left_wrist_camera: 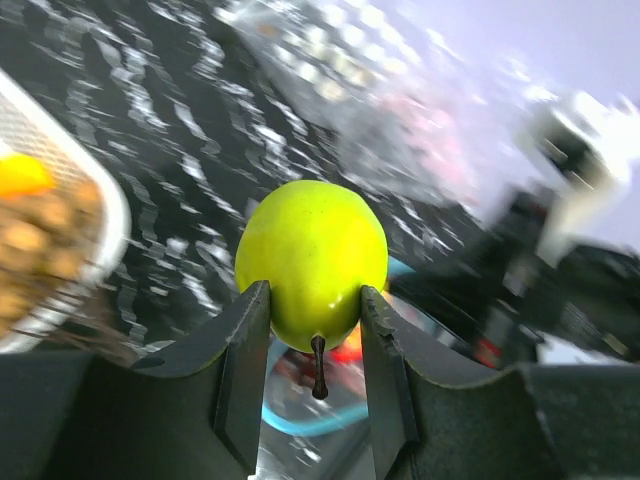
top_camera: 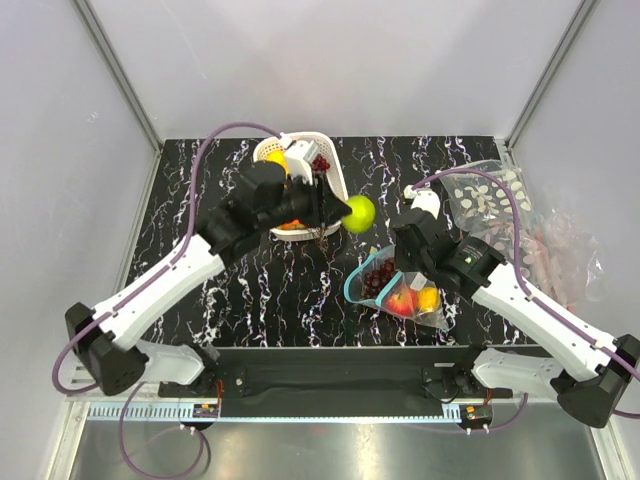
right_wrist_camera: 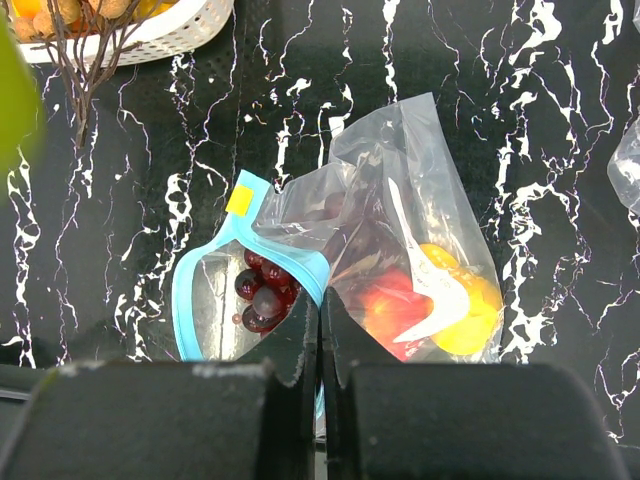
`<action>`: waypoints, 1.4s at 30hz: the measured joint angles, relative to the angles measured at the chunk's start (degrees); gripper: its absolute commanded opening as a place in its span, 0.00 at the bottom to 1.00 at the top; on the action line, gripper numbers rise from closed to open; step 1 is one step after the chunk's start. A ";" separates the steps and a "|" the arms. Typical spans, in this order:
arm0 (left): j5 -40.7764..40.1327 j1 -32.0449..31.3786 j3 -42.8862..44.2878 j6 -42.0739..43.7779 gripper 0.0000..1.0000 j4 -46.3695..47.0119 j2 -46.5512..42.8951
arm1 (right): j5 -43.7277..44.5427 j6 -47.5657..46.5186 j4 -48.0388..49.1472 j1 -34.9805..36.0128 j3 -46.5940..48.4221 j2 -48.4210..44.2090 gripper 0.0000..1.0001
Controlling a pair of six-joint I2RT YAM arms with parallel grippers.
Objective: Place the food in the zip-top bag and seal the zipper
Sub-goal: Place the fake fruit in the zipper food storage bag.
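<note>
I should keep my left gripper carrying the green fruit into the bag's teal opening (top_camera: 358, 286), which gapes toward it, until it sits beside the dark grapes (top_camera: 378, 278), then release.
My left gripper (top_camera: 338, 211) is shut on a green round fruit (top_camera: 360, 213), held in the air between the basket and the bag; in the left wrist view the fruit (left_wrist_camera: 311, 262) sits between both fingers, stem down. The clear zip-top bag (top_camera: 405, 290) lies on the black marbled table with its teal zipper (right_wrist_camera: 205, 275) gaping open. Inside are dark grapes (right_wrist_camera: 262, 297), a red apple (right_wrist_camera: 385, 310) and a yellow fruit (right_wrist_camera: 465, 310). My right gripper (right_wrist_camera: 320, 305) is shut on the teal edge of the bag's mouth, holding it up.
A white slotted basket (top_camera: 330, 160) with orange and dark fruits stands at the back centre. A clear bag patterned with white ovals (top_camera: 490, 195) and crumpled plastic (top_camera: 560, 255) lie at the right. Grey walls enclose the table.
</note>
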 measured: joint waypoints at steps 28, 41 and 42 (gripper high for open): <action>-4.48 -16.15 -12.44 -4.55 0.15 5.51 3.04 | 0.90 0.07 -0.98 0.00 0.00 -2.67 0.00; -3.65 -19.78 -12.37 -4.02 0.15 10.64 10.47 | -0.33 0.09 -0.87 0.00 0.00 -3.02 0.00; -3.63 -20.20 -12.26 -4.07 0.15 10.93 10.78 | -0.33 0.20 -0.87 0.00 0.00 -3.02 0.00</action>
